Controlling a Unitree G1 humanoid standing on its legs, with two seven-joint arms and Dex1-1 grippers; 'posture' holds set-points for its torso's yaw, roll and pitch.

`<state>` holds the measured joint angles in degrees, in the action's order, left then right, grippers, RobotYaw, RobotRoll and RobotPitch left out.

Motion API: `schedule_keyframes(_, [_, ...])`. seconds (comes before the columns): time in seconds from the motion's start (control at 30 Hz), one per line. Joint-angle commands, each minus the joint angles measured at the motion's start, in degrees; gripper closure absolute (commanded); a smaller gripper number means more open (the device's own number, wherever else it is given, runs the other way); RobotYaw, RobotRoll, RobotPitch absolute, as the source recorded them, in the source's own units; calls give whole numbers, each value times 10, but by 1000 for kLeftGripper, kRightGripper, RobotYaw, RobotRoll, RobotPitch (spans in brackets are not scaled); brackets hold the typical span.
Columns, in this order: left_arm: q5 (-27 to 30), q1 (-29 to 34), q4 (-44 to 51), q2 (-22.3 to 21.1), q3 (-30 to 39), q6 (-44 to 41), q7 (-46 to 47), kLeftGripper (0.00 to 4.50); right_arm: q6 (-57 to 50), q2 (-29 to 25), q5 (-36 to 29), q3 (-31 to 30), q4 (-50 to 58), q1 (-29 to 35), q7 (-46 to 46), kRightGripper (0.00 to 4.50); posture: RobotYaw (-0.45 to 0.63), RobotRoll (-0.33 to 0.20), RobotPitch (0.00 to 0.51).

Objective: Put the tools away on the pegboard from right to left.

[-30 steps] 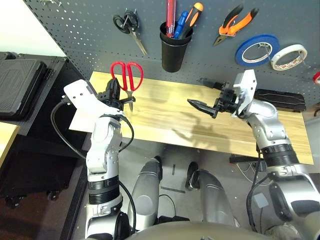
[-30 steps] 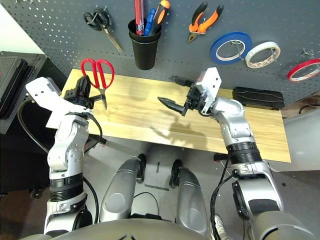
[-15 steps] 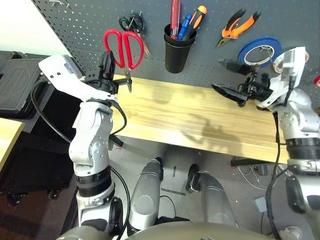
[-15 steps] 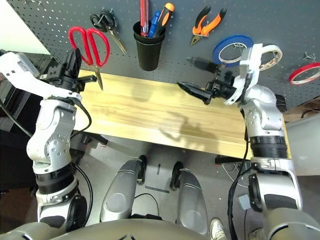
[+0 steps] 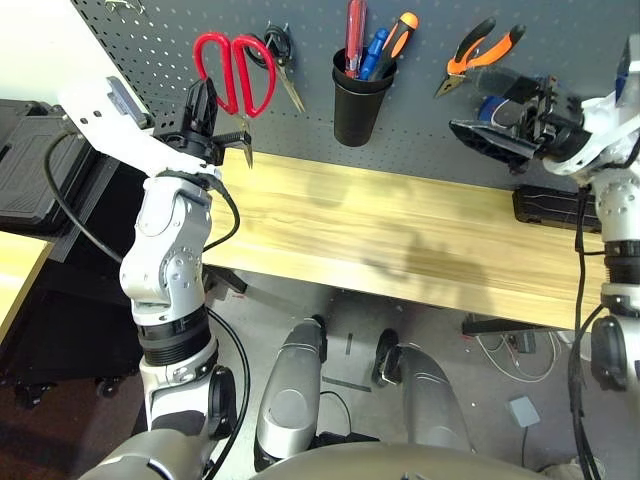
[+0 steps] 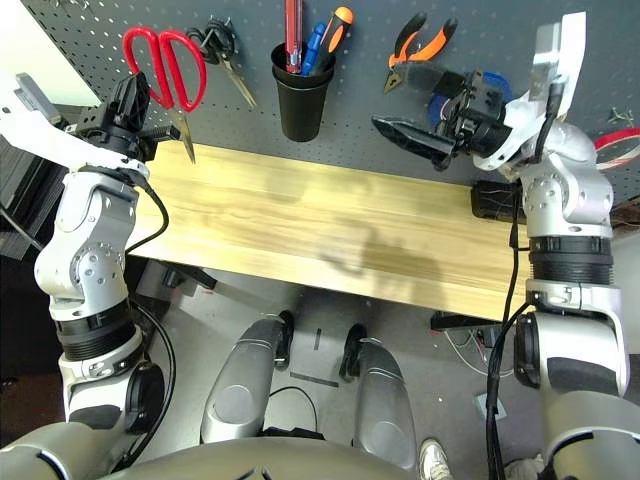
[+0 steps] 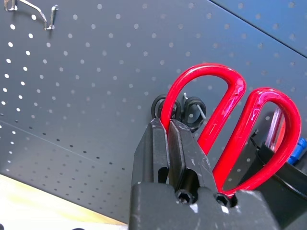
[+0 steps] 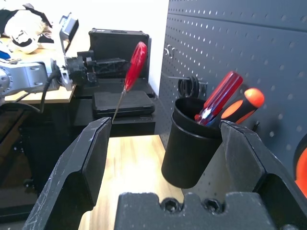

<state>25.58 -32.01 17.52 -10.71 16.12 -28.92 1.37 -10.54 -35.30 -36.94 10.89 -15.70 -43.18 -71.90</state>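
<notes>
My left gripper is moving in with the red loops [image 5: 237, 72] open toward the black-handled scissors' hook [image 5: 286, 30]. It should keep going until a loop sits over that hook, then let go.
My left gripper [image 5: 205, 100] is shut on the red-handled scissors [image 5: 235, 72]. It holds them up in front of the pegboard [image 5: 150, 45], blades pointing down, just left of the hanging black-handled scissors [image 5: 280, 55]. In the left wrist view the red loops [image 7: 225, 110] rise beside my closed fingers [image 7: 168, 143], near a hook. The right gripper [image 5: 468, 112] is open and empty, raised in front of the board's right part, below the orange-and-black pliers [image 5: 480, 55]. A red-handled screwdriver [image 5: 353, 30] stands in the black cup [image 5: 358, 100]. The red tape ring [image 6: 622, 140] hangs at the far right.
The wooden table [image 5: 380, 230] runs below the board, with a black case [image 5: 560, 205] at its right end. Another black case [image 5: 25, 165] lies on a dark stand to the left. A bare hook [image 7: 33, 12] sits higher on the board.
My left arm has lifted the red scissors from above the table's left end up to the pegboard. The open right gripper has risen and swung right, toward the board.
</notes>
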Motion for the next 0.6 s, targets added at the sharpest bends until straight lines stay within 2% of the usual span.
schedule_keyframes(0.03, [-7,-14,-26,-8,-1,8,-7,4476,-5,-8,2,9,-3,-4,-4,0,269,0,199])
schedule_keyframes(0.33, [-18,-59,-116,-18,4,32,-11,4476,-2,10,8,2,16,2,18,0,256,0,198])
schedule_keyframes(0.6, [-39,-126,-267,-24,2,88,-31,4476,6,26,17,3,28,16,36,0,233,0,201])
